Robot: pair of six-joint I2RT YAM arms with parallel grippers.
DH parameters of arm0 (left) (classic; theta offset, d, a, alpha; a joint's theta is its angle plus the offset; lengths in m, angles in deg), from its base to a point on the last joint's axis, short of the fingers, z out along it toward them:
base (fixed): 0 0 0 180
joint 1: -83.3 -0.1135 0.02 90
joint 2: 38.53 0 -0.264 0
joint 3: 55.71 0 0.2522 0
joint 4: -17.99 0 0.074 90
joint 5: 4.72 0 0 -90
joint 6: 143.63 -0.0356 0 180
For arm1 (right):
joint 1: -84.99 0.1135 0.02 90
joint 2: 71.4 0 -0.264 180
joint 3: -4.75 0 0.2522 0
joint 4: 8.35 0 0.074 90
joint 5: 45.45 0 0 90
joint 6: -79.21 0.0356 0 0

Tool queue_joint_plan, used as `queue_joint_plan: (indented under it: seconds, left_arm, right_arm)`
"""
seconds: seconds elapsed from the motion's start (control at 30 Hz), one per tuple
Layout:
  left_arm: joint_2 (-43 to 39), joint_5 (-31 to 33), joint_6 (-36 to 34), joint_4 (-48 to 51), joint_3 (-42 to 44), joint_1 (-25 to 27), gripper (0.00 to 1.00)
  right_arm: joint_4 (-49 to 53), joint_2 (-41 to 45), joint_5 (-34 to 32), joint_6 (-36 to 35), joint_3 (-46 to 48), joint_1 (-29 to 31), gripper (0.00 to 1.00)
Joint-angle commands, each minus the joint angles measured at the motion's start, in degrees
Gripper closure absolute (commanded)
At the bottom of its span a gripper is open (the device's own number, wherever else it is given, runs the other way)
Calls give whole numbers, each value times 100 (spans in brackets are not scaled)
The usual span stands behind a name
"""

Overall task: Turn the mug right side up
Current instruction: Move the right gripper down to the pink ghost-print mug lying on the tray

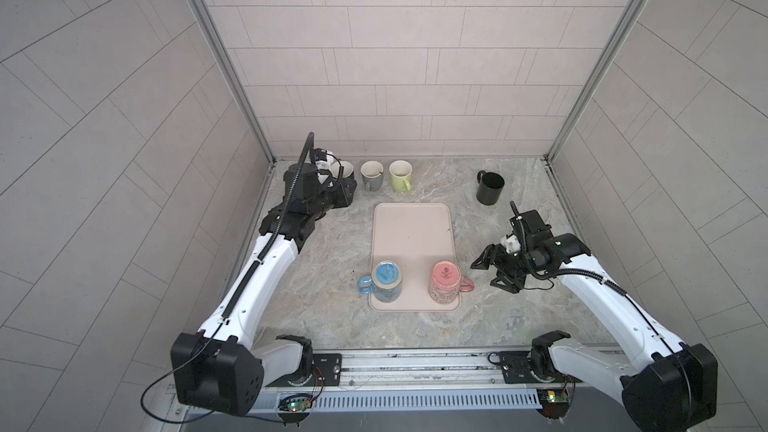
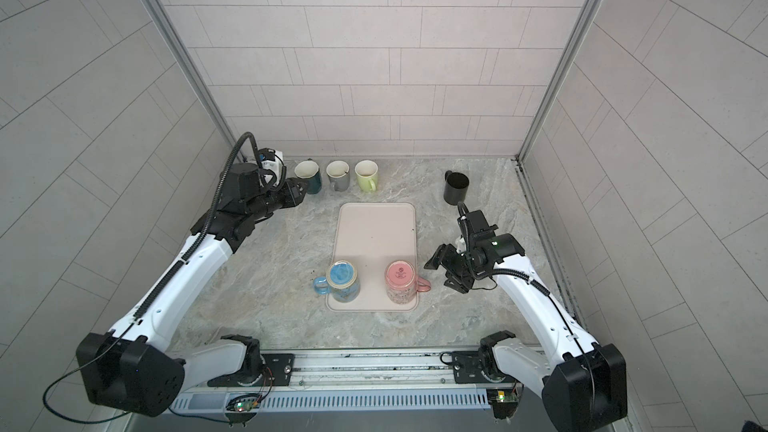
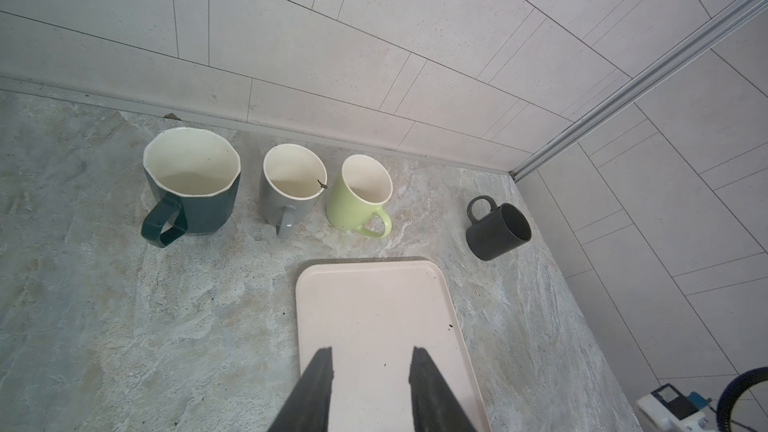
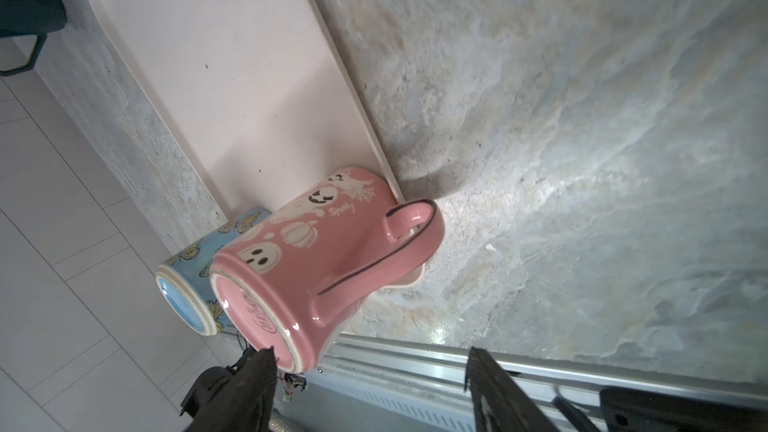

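Note:
The pink mug's handle [image 1: 467, 284] sticks out past the tray's edge toward my open right gripper. I should carry on moving in until my fingers are on both sides of the handle [image 2: 424, 284].
Two mugs stand upside down at the near end of the pale pink tray [image 1: 411, 234]. The pink mug [image 1: 444, 278] has ghost drawings [image 4: 316, 251], and its handle points right. The blue butterfly mug [image 1: 386, 278] has its handle pointing left. My right gripper [image 1: 488, 274] hovers just right of the pink handle, open and holding nothing [image 4: 372, 353]. My left gripper [image 2: 297, 193] is at the back left beside the teal mug [image 2: 309, 176], open and empty, with the tray showing between its fingers [image 3: 372, 351].
A grey mug [image 1: 371, 176] and a green mug [image 1: 400, 176] stand upright along the back wall with the teal one. A black mug [image 1: 489, 188] stands upright at the back right. Tiled walls close in the marbled table on three sides.

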Motion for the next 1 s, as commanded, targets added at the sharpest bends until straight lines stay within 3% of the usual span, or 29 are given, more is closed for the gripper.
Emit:
queue_joint_plan:
  seconds: [0.0,0.3,0.97]
  left_arm:
    - [-164,-26,105,-53,85,-26,63]
    - [1,-146,301,-142,51,-31,64]
    - [78,42,64,194,-68,-27,64]
  right_arm:
    - [-136,2,600,861,150,-124,27]
    - [-650,-938,1548,1266,488,-317,28]
    - [-1398,-2046,1674,1735,438,-321,34]
